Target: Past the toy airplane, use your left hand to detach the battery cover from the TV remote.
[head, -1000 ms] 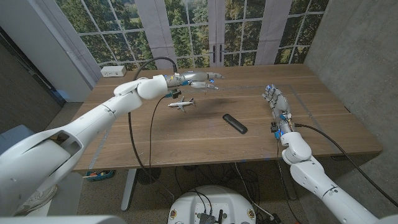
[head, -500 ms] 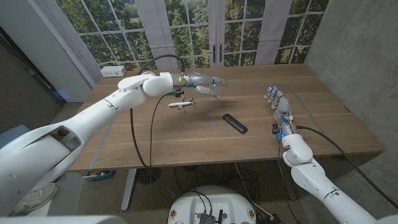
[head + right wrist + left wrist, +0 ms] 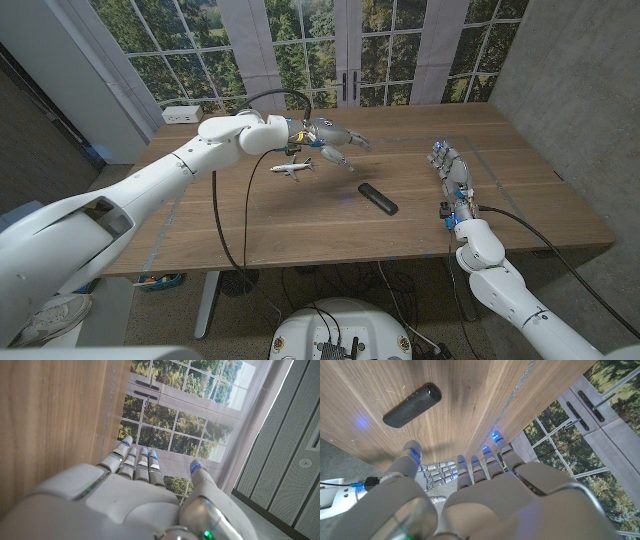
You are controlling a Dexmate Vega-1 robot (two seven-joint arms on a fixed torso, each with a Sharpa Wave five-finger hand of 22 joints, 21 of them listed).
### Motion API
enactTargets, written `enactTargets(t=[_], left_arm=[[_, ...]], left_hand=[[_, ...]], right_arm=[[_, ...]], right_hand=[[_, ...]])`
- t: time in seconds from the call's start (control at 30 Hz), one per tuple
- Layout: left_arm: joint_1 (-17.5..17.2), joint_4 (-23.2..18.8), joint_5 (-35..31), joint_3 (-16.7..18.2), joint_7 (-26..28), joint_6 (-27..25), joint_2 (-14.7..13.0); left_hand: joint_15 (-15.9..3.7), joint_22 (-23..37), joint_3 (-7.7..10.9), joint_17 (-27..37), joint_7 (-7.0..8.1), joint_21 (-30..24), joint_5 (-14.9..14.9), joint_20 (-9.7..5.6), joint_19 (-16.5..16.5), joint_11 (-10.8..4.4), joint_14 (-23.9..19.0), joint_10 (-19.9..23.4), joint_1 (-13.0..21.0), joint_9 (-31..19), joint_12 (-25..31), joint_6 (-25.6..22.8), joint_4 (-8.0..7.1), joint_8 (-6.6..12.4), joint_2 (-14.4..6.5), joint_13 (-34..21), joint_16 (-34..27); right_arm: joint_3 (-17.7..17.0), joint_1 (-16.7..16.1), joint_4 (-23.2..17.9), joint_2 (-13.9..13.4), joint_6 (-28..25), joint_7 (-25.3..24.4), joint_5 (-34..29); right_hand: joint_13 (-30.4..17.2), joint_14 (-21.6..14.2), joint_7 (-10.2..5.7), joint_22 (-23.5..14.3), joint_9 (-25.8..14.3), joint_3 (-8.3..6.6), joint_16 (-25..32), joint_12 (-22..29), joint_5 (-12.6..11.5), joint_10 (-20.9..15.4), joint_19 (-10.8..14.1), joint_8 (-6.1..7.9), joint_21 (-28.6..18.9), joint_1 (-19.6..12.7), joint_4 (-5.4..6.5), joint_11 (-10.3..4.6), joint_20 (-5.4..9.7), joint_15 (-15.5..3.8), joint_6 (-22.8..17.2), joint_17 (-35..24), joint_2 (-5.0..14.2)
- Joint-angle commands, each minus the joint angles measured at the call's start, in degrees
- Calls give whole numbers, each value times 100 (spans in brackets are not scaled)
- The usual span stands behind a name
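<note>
The TV remote's buttons will come into view when the robot turns the TV remote over, because the side (image 3: 375, 196) facing upward now is smooth and plain.
A black TV remote (image 3: 378, 199) lies slantwise on the wooden table (image 3: 300, 215), a little right of the middle; it also shows in the left wrist view as a dark bar (image 3: 412, 405). A small white toy airplane (image 3: 291, 167) stands on the table left of the remote. My left hand (image 3: 333, 138) hovers above the table just past the airplane, fingers spread and empty, pointing toward the remote; its back shows as my left hand (image 3: 470, 495). My right hand (image 3: 449, 167) stands on its edge at the table's right side, fingers straight, holding nothing, also seen as my right hand (image 3: 135, 490).
A white power strip (image 3: 182, 114) sits at the table's far left corner. A black cable (image 3: 225, 200) loops down from my left arm over the table's left half. Large windows and a door stand behind the table, a grey wall to the right.
My left hand has travelled right and slightly toward the near edge, past the airplane and closer to the remote, tilting its fingers downward. My right hand has shifted slightly to the right.
</note>
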State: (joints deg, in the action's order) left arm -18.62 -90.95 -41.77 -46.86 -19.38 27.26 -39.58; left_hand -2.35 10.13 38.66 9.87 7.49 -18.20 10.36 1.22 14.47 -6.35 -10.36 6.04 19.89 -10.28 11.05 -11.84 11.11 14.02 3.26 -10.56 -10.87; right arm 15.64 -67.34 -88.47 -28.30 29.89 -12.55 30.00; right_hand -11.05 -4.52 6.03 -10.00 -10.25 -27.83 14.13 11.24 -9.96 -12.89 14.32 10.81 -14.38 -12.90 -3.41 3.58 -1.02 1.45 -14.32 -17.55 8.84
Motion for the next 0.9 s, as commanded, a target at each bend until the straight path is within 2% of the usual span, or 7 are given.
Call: enactTargets(t=[0.03,0.13,0.27,0.37,0.7,0.87,0.9], left_arm=[[109,-142,-729,-164,22,-16,40],[117,-136,-954,-205,193,3,46],[112,-125,-1279,-264,508,27,47],[164,-49,-1365,-323,533,51,92],[593,471,-1326,-647,82,234,411],[817,656,-1393,-834,-55,369,544],[950,817,-1326,-916,-109,577,613]], left_hand=[[-200,9,8,13,17,37,-35,-28,55,-28,-37,90,151,-26,54,-57,13,46,43,-18,12],[-201,9,1,14,36,62,-32,-36,32,-42,-20,109,210,-29,56,-62,12,51,86,-20,21],[-188,6,-25,18,103,139,5,-67,-11,-75,71,167,429,-42,58,-189,9,114,249,-28,48],[-173,4,-41,19,133,182,27,-57,-54,-101,133,152,520,-46,43,-198,6,122,319,-30,64],[-54,6,-118,23,126,333,86,50,-220,-31,320,12,811,-58,-11,-129,-16,114,527,-38,86],[-62,8,-148,24,131,365,95,41,-221,-117,331,128,924,-63,35,-206,-24,154,569,-40,68],[-65,9,-158,24,122,375,99,38,-221,-125,331,171,964,-65,50,-238,-26,171,580,-41,63]], right_arm=[[-18,-17,3,42,6,-46,-18],[-14,-1,13,52,-7,-52,-20],[-6,18,29,56,-19,-46,-23],[-3,27,26,66,-35,-57,-17],[15,53,16,77,-92,-89,-27],[17,54,22,79,-93,-89,-25],[14,50,15,88,-101,-98,-7]], right_hand=[[-16,-51,24,-12,-20,14,-23,30,4,-55,64,34,35,32,-18,-3,-19,-4,-57,-7,17],[-16,-51,23,-12,-20,18,-23,34,4,-67,65,37,41,36,-19,2,-18,1,-67,-6,18],[-17,-50,39,-12,-21,22,-24,39,4,-84,78,40,44,42,-20,7,-17,-5,-79,-5,18],[-17,-51,38,-12,-21,26,-24,41,4,-93,79,41,51,47,-20,13,-25,-4,-86,-4,19],[-19,-53,28,-13,-22,37,-24,40,4,-105,84,43,71,63,-19,19,-24,-9,-105,-1,24],[-20,-50,31,-14,-22,41,-26,46,3,-126,87,45,79,69,-19,8,-21,-10,-116,0,27],[-20,-49,39,-14,-22,42,-26,47,3,-128,90,45,79,71,-18,9,-21,-12,-116,0,27]])
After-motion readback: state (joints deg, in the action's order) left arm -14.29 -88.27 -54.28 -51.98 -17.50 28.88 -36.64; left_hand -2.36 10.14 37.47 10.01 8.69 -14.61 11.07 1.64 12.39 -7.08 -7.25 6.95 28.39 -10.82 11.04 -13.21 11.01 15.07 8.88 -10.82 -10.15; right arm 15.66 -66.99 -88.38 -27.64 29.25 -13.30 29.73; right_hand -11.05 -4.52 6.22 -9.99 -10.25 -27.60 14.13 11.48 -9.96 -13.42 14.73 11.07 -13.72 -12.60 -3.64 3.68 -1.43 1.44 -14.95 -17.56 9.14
